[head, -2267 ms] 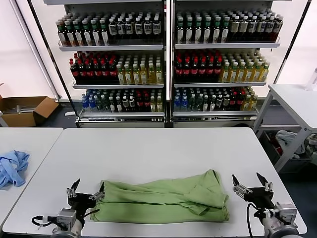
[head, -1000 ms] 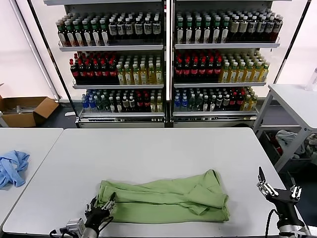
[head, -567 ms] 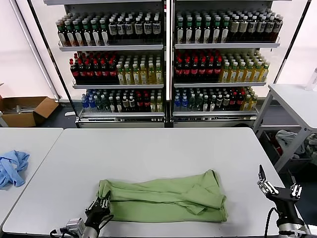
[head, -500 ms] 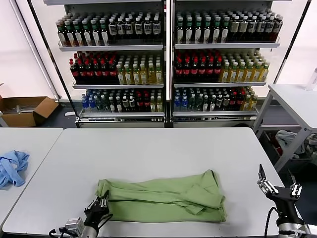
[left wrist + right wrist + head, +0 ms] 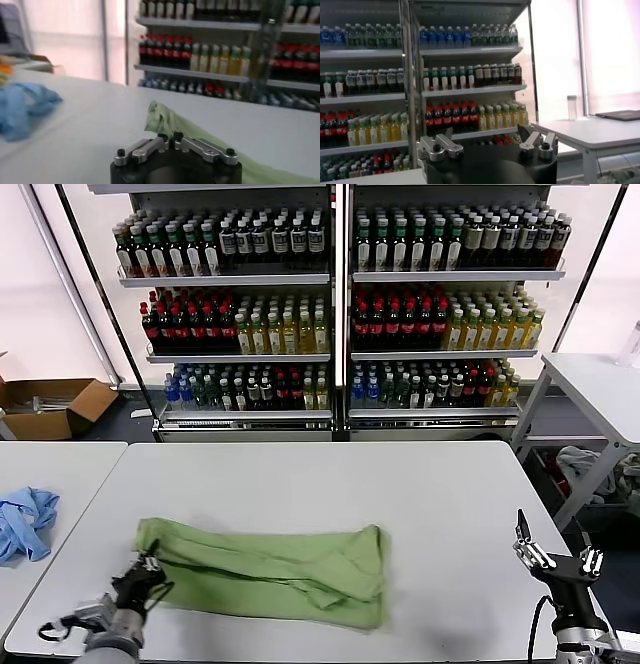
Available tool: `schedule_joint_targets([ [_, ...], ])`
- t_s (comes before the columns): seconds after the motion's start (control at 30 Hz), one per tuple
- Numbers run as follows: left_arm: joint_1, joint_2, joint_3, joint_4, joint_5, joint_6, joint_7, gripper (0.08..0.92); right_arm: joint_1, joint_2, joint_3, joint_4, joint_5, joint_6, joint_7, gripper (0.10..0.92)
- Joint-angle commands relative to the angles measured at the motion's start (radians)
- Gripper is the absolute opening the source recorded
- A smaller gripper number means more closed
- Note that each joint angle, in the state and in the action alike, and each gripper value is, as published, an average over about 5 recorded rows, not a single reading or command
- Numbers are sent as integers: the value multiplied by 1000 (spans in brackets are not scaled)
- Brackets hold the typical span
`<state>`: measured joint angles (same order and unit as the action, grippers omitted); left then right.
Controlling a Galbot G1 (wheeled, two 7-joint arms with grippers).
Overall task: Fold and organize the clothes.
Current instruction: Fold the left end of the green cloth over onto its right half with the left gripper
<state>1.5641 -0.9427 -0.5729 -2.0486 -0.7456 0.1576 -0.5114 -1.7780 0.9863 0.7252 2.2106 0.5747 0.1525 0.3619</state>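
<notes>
Next, my left gripper carries the light green shirt's pinched end back over toward the shirt's far end (image 5: 350, 569), because the shirt lies stretched in a long band (image 5: 250, 569) from that gripper.
The light green shirt (image 5: 265, 571) lies folded into a long band on the white table (image 5: 320, 484), left of centre near the front edge. No checkered print or buttons show. My left gripper (image 5: 148, 574) is shut on the shirt's left end, low over the table at the front left. In the left wrist view the jaws (image 5: 170, 136) pinch a bunched corner of the shirt (image 5: 167, 117). My right gripper (image 5: 553, 556) is open and empty, raised off the table's front right corner, pointing at the shelves (image 5: 470, 90).
A light blue garment (image 5: 25, 522) lies on the neighbouring table at the left, also in the left wrist view (image 5: 25, 107). Shelves of bottles (image 5: 330, 304) stand behind the table. A cardboard box (image 5: 50, 406) is on the floor at far left. Another white table (image 5: 600, 384) stands right.
My left gripper closed on the shirt's left end and dragged the whole shirt to the left along the table. The right gripper pulled back to the right and stays open.
</notes>
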Motion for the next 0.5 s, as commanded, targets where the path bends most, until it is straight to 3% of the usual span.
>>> schedule_joint_targets([
  [0.03, 69, 15, -389, -115, -4, 24, -21, 104, 23, -4, -9, 1, -1, -8, 1, 823],
  [0.23, 72, -26, -130, -225, 105, 39, 2, 104, 26, -2, -18, 4, -8, -11, 3, 823],
  [0.5, -77, -41, 268, -202, 285, 63, 69, 104, 20, 11, -16, 9, -16, -11, 6, 823],
])
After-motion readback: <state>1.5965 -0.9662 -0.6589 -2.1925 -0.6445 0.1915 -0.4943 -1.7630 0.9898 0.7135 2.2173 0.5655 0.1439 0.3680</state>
